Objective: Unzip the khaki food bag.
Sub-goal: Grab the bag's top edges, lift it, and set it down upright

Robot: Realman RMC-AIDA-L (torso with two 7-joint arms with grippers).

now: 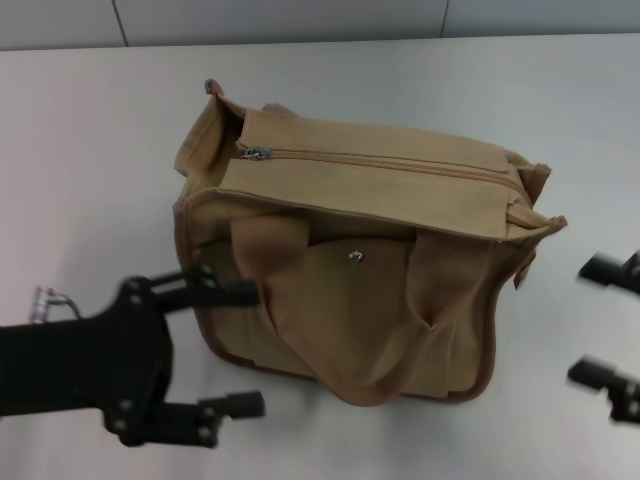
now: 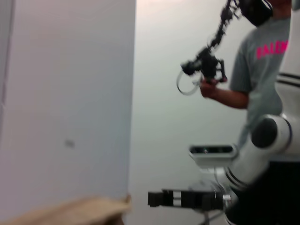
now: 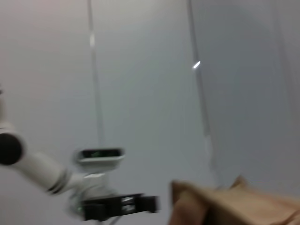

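Observation:
My left gripper should back away and take hold of the bag's top corner point(image 1: 198, 195) next to the metal pull, because it is low by the bag's front point(image 1: 228, 325), under the zipper.
The khaki food bag point(image 1: 360, 280) stands in the middle of the white table point(image 1: 90, 160), one loop handle hanging over the front pocket with the silver snap point(image 1: 354, 256). The top zipper point(image 1: 400, 165) looks closed, with its metal pull point(image 1: 257, 153) at the bag's left end. My left gripper point(image 1: 245, 348) is open at the bag's lower left corner, its upper finger touching or close to the bag's side. My right gripper point(image 1: 597, 320) is open just right of the bag, apart from it. A corner of the bag shows in the left wrist view point(image 2: 79, 211) and in the right wrist view point(image 3: 234, 204).
A small metal part sticks out from the left arm. In the left wrist view a person point(image 2: 262, 61) holding a hand-held control device stands behind the robot's right arm point(image 2: 262, 150). The wall's edge runs along the table's far side.

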